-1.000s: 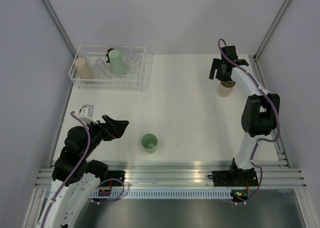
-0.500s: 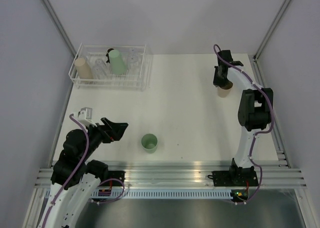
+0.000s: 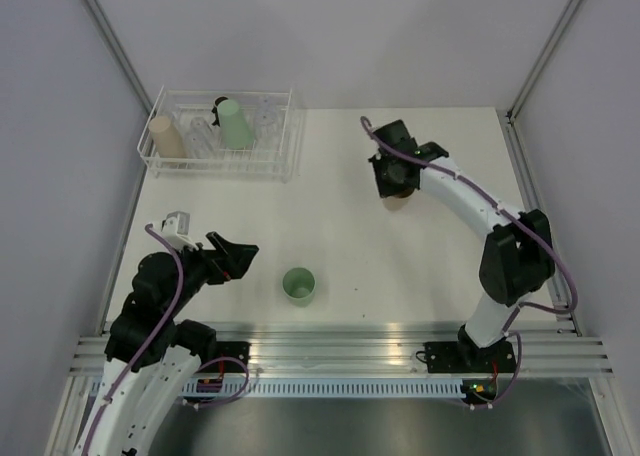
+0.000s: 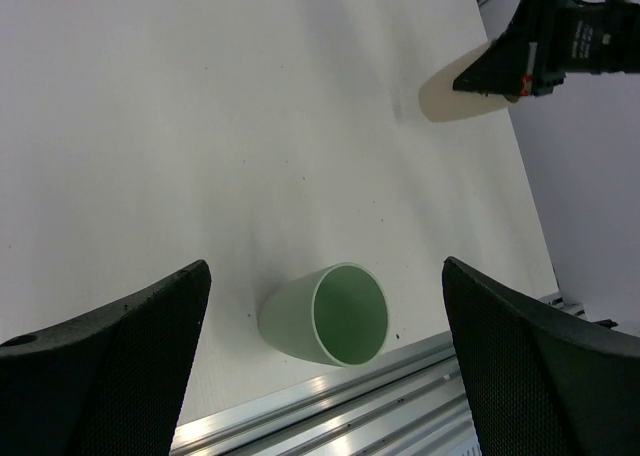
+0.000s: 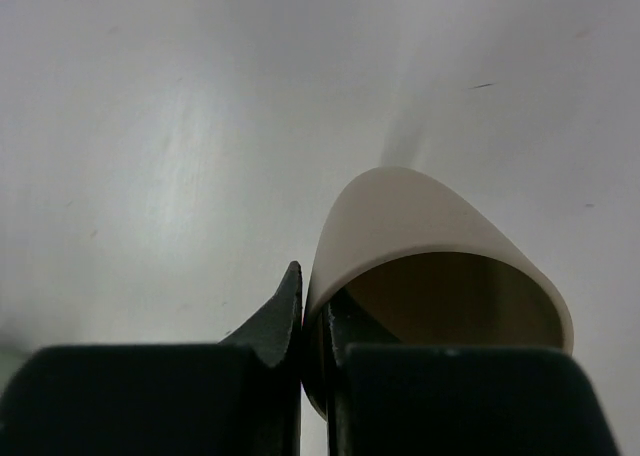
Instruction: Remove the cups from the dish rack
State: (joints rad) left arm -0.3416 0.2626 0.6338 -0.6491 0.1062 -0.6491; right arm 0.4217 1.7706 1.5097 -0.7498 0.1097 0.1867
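Observation:
The opening of the beige cup [image 3: 396, 204] is up, with the space [image 3: 333, 294] beside the green cup free. My right gripper should keep bringing it there until it stands, then release.
My right gripper [image 3: 398, 180] is shut on the rim wall of a beige cup [image 3: 397, 202], one finger inside and one outside, over the middle back of the table. In the right wrist view the cup [image 5: 420, 226] sits just right of the pinched gripper [image 5: 312, 298]. The white wire dish rack [image 3: 291, 148] at the back left holds a beige cup [image 3: 165, 136], a mint green cup [image 3: 236, 125], clear cups [image 3: 204, 134] and a small black one [image 3: 218, 103]. A green cup [image 3: 299, 284] stands upright near the front edge. My left gripper [image 3: 233, 255] is open, left of it.
The left wrist view shows the green cup [image 4: 331, 315] between my wide-open fingers [image 4: 110, 361], with the aluminium rail [image 4: 330, 416] of the table's front edge just in front of it. Grey walls close in the table on the left, back and right.
My right gripper shut on the beige cup at the back right and carried it left toward the table's middle. The left arm barely moved.

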